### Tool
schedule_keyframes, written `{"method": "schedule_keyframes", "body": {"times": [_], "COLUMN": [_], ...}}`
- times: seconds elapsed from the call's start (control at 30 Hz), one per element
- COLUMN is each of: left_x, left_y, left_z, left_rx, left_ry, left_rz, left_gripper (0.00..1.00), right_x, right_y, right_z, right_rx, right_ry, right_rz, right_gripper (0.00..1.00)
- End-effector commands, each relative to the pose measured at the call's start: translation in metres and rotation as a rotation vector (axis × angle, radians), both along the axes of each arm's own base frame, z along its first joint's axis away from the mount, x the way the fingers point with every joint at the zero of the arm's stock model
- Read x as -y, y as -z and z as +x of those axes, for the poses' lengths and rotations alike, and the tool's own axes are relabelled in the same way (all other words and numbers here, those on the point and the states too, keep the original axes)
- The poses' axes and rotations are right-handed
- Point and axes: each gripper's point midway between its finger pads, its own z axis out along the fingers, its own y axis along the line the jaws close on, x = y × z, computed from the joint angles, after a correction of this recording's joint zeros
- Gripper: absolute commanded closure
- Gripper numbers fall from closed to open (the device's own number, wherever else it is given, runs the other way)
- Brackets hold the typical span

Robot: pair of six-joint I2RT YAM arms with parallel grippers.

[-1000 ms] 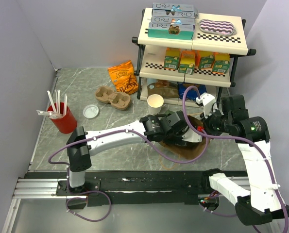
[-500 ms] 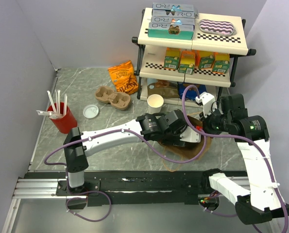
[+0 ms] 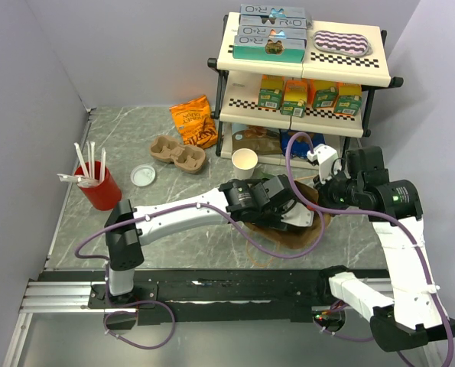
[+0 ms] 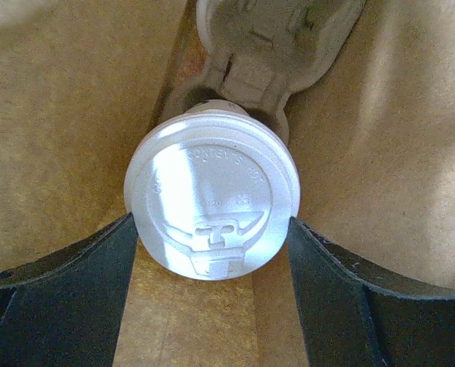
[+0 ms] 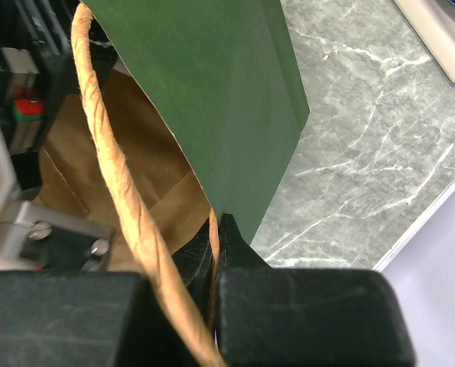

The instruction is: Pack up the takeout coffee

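I should keep lowering the takeout coffee (image 4: 212,200) with my left gripper, because it is hanging lid up over the cup carrier's near hole (image 4: 276,124). I should let go once the coffee's base sits inside the hole.
The takeout coffee (image 4: 212,195), a cup under a round white sip lid, sits between my left gripper's (image 4: 212,223) two dark fingers inside a brown paper bag (image 4: 59,115). The fingers press on the lid's two sides. A brown pulp cup carrier (image 4: 265,46) lies in the bag just beyond the cup. From above, my left gripper (image 3: 284,206) reaches into the bag (image 3: 307,235) and the cup is hidden. My right gripper (image 5: 221,229) is shut on the bag's green outer wall (image 5: 219,92) at its rim, beside the twisted paper handle (image 5: 120,199); it also shows from above (image 3: 324,195).
An unlidded cream cup (image 3: 245,160) stands just behind the bag. A second pulp carrier (image 3: 177,152), a loose white lid (image 3: 143,175), a red cup of straws (image 3: 97,185) and an orange snack bag (image 3: 194,121) lie to the left. A stocked shelf rack (image 3: 303,69) stands behind.
My left gripper has shifted slightly to the left. The right gripper keeps its hold on the bag rim.
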Motion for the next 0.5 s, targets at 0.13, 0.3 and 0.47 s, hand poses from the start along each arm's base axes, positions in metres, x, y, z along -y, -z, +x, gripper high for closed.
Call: {"method": "schedule_keyframes", "body": {"times": [0.13, 0.3, 0.47], "left_x": [-0.004, 0.000, 0.004], "left_y": [-0.001, 0.003, 0.007], "left_z": [0.013, 0.015, 0.025], "left_rx": [0.047, 0.033, 0.043], "left_ry": [-0.040, -0.049, -0.072], "left_rz": [0.047, 0.018, -0.012], "left_gripper": [0.99, 0.99, 0.99], "right_x": [-0.003, -0.008, -0.016], "right_y": [-0.011, -0.007, -0.003], "right_z": [0.001, -0.001, -0.008], "right_rx": [0.022, -0.003, -0.046], "right_ry": [0.013, -0.007, -0.032], "right_rz": [0.023, 0.044, 0.079], "right_gripper": [1.00, 1.00, 1.00]}}
